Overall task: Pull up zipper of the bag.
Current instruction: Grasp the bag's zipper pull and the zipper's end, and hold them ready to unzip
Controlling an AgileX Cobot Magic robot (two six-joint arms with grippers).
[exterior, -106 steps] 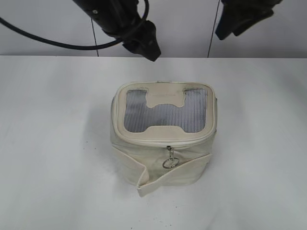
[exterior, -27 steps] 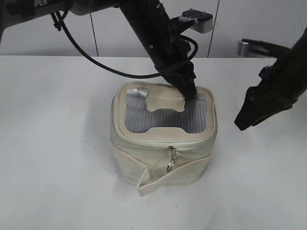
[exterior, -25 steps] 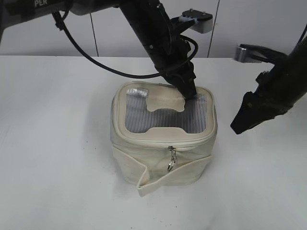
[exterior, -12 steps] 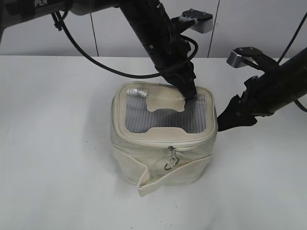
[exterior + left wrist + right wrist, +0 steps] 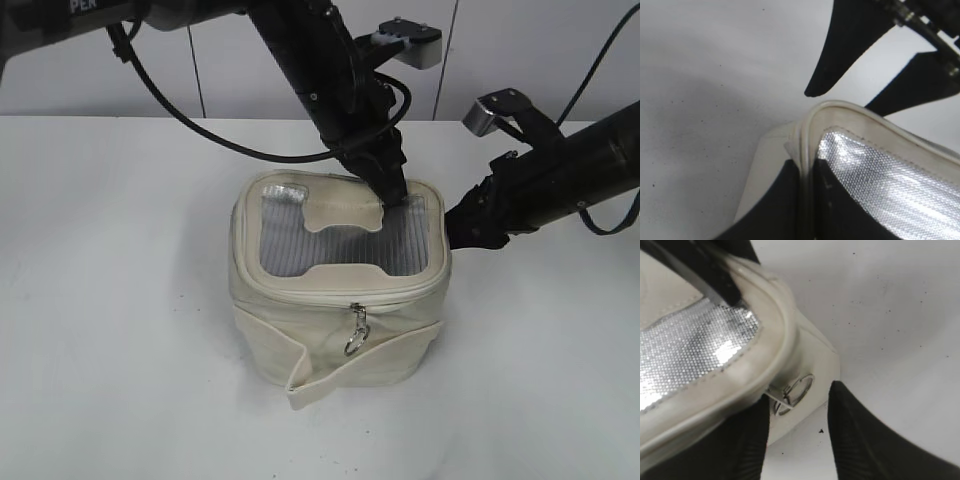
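Note:
I can see a zipper slider (image 5: 357,314) hanging at the middle of the bag's front rim, so I expect the silver ring (image 5: 793,394) to slide around the bag's corner and meet the slider when I pull.
The cream bag (image 5: 330,345) stands mid-table, its grey mesh top (image 5: 340,240) facing up. The zipper slider with its ring pull (image 5: 354,338) hangs at the middle of the front rim. My left gripper (image 5: 394,192) is shut on the bag's back right rim piping (image 5: 807,150). My right gripper (image 5: 462,226) is open and close against the bag's right side. In the right wrist view a second silver ring on a metal piece (image 5: 794,390) hangs under the rim (image 5: 785,335), between the open fingers (image 5: 799,394) and not gripped.
The white table (image 5: 120,300) lies all round the bag. A loose cream band (image 5: 300,385) sticks out at the bag's front lower left. A grey wall stands behind. The left arm's black cable (image 5: 200,125) hangs over the back left.
My right gripper has moved left and down until it is beside the bag's right rim. My left gripper, above the bag earliest, has held the back rim for the last second.

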